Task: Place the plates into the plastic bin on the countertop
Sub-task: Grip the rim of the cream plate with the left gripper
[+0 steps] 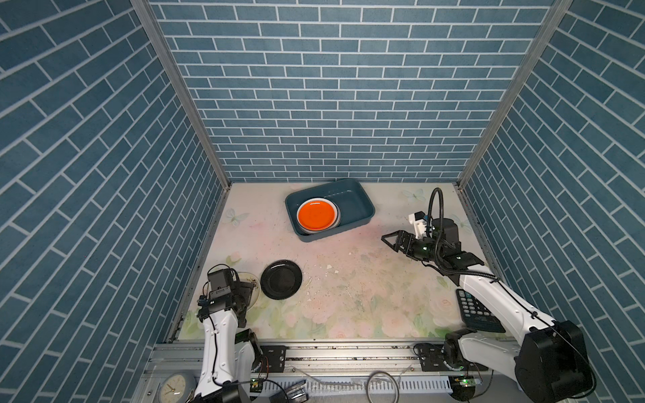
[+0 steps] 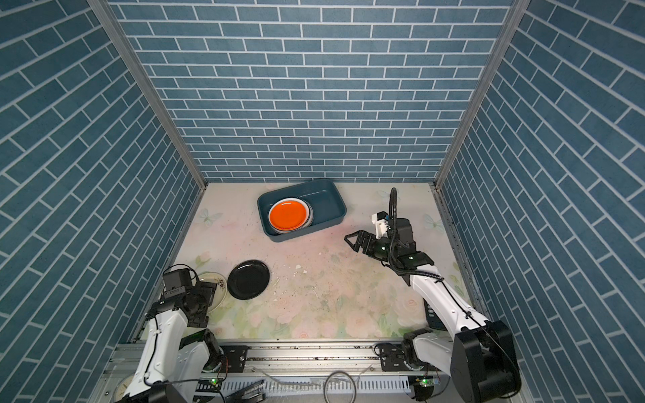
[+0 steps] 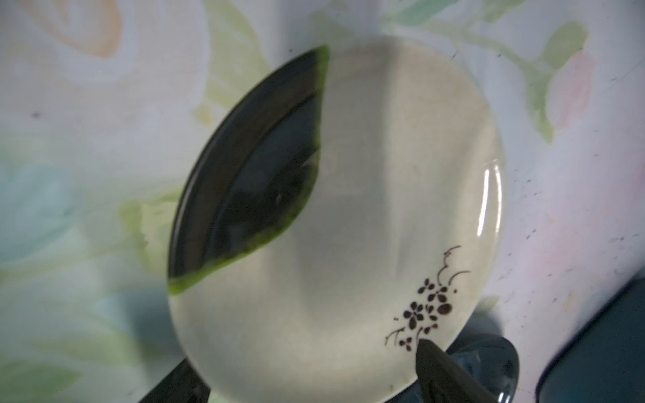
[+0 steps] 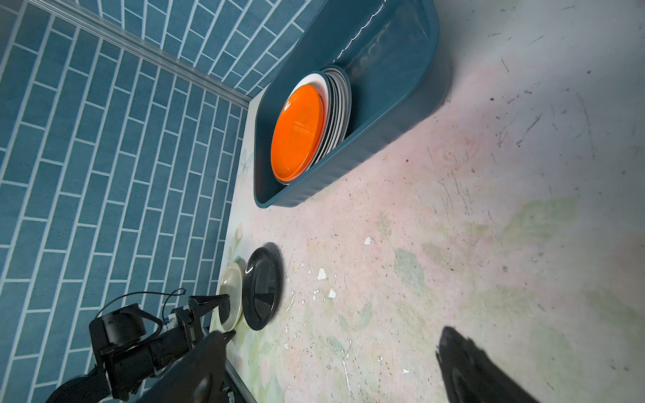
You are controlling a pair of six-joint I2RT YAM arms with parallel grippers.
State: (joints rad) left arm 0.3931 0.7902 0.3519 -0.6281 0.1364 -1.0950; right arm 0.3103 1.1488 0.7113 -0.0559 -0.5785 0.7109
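I expect the cream plate [image 3: 356, 215] to nest flat over the orange plate [image 1: 317, 215] and almost hide it when I lower the cream plate, because the stack lies level and face up.
The plastic bin [image 1: 352, 190] [image 2: 330, 204] [image 4: 384, 49] stands at the back of the countertop [image 1: 349, 300]. It holds a stack of plates with an orange plate [image 1: 316, 215] [image 2: 288, 215] [image 4: 296, 132] on top. At the front left a black plate [image 1: 281, 280] [image 2: 248, 280] [image 4: 261, 289] [image 3: 251, 167] lies beside a cream plate [image 1: 253, 278] [image 2: 217, 279] [image 3: 366, 209] with a dark flower sprig. My left gripper [image 1: 248, 292] [image 2: 209, 295] [image 3: 303, 359] is open, its fingers on either side of the cream plate's near rim. My right gripper [image 1: 388, 243] [image 2: 350, 243] [image 4: 331, 345] hangs open and empty right of the bin.
A black calculator [image 1: 478, 312] [image 2: 431, 315] lies at the front right under the right arm. A white clock [image 1: 172, 387] sits off the counter at the front left. Small white chips [image 1: 330, 268] dot the middle. Blue brick walls close in three sides.
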